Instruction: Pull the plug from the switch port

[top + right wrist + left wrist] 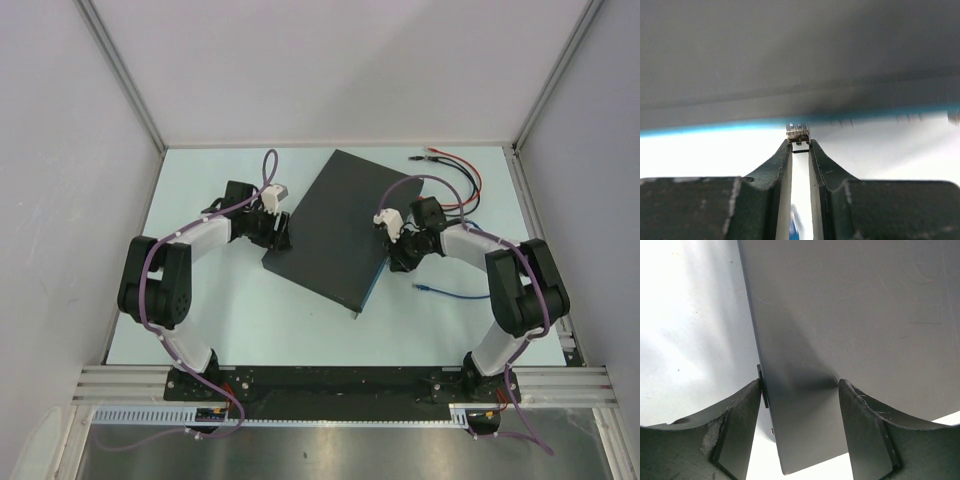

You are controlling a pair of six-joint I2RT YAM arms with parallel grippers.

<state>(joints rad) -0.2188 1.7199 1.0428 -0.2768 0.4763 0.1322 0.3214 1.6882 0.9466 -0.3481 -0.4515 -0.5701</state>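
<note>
I should keep pulling back with my right gripper until the plug clears the port, then let the plug go. Both fingers are pinching the plug's end (798, 132) square to the bluish edge (752, 125).
The switch (335, 225) lies flat and slanted mid-table, its thin bluish edge (715, 127) facing right. My left gripper (283, 232) is at its left corner and stands open (800, 385). One fingertip (756, 390) touches the switch's (865, 315) side edge, and the other rests over its top face. My right gripper (385, 255) is at the bluish edge. Its jaws are drawn narrow (800, 146), tips pinching the small silvery plug (798, 132) that sticks out of the switch's (790, 60) port. In the top view the gripper hides the plug.
A blue cable (445, 292) trails on the table right of the switch, under my right arm. Red and black wires (455, 170) lie at the back right corner. Grey walls enclose the table at the back and on both sides.
</note>
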